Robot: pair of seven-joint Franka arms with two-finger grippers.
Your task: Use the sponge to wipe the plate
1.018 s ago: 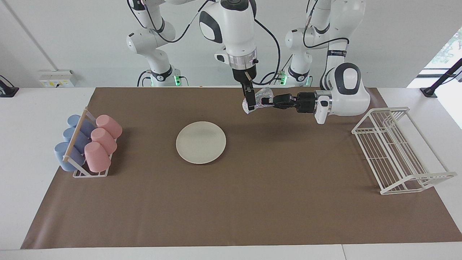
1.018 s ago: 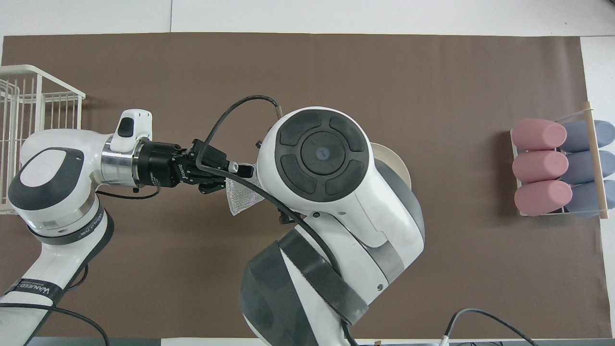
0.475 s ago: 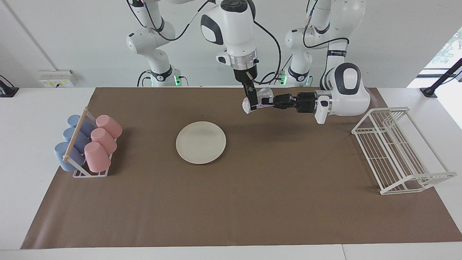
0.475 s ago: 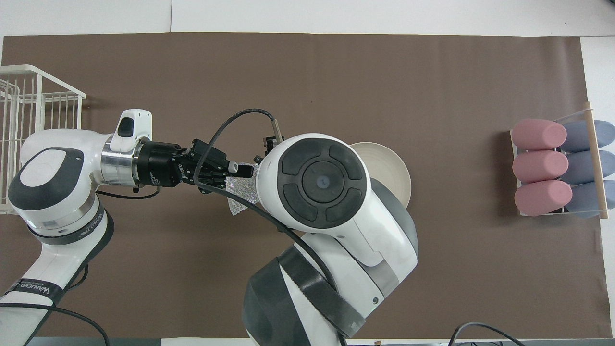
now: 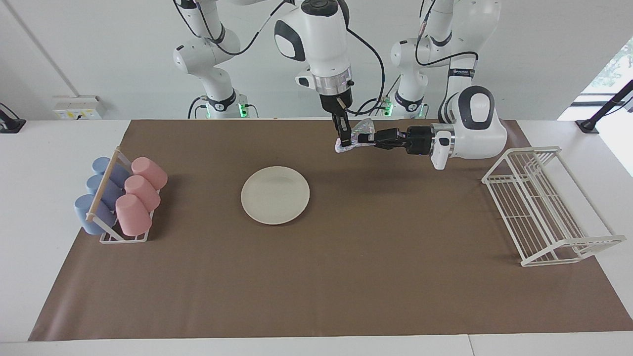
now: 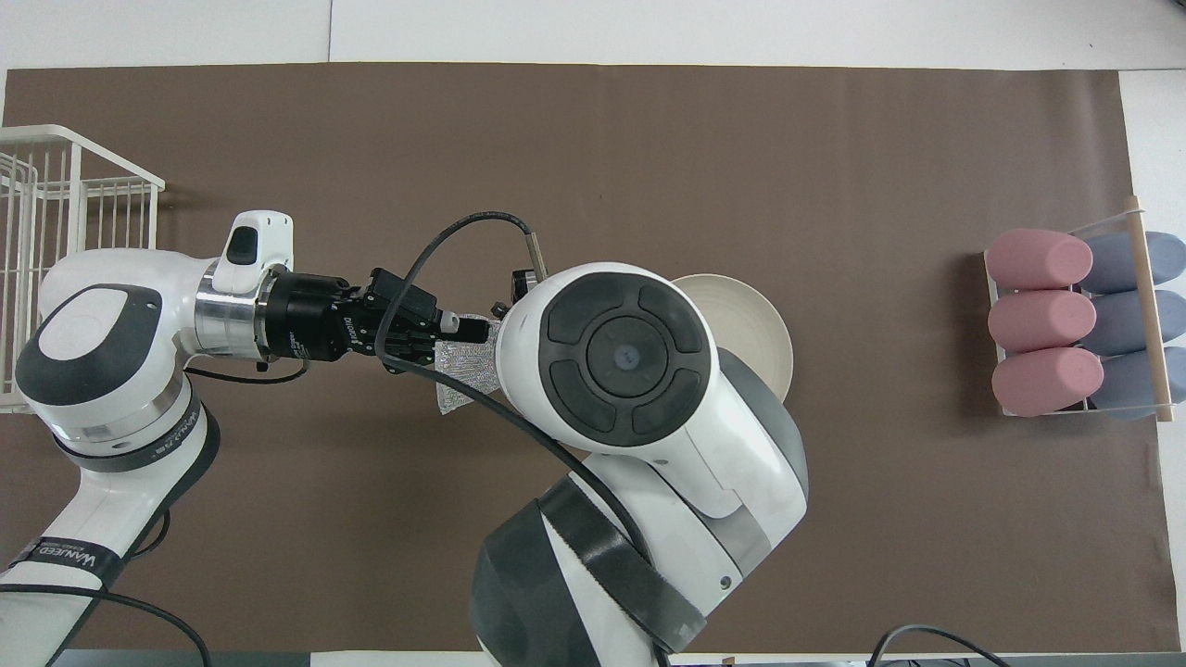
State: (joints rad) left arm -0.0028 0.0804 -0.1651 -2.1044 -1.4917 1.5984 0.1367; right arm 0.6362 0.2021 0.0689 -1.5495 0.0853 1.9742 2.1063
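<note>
My left gripper is still closed on one end of the sponge (image 5: pixel 363 128). It should open and move away before my right gripper wipes the plate (image 5: pixel 275 195).
The cream-white plate (image 5: pixel 275 195) lies flat on the brown mat near the middle; in the overhead view only its edge (image 6: pixel 752 320) shows past the right arm. The silvery mesh sponge (image 5: pixel 357 132) hangs in the air over the mat, toward the left arm's end from the plate. My left gripper (image 5: pixel 365 138) reaches in sideways and is shut on one end of the sponge (image 6: pixel 460 369). My right gripper (image 5: pixel 344 141) points straight down, its fingers pinched on the sponge's other end. From overhead the right wrist hides its own fingers, while the left gripper (image 6: pixel 454 326) shows beside it.
A rack of pink and blue cups (image 5: pixel 121 198) lying on their sides stands at the right arm's end of the mat (image 6: pixel 1079 324). A white wire dish rack (image 5: pixel 544 202) stands at the left arm's end (image 6: pixel 56 213).
The right gripper's fingers have closed on the sponge, which now looks squeezed and narrower. The right arm shifted slightly. The left arm has kept its hold and place.
</note>
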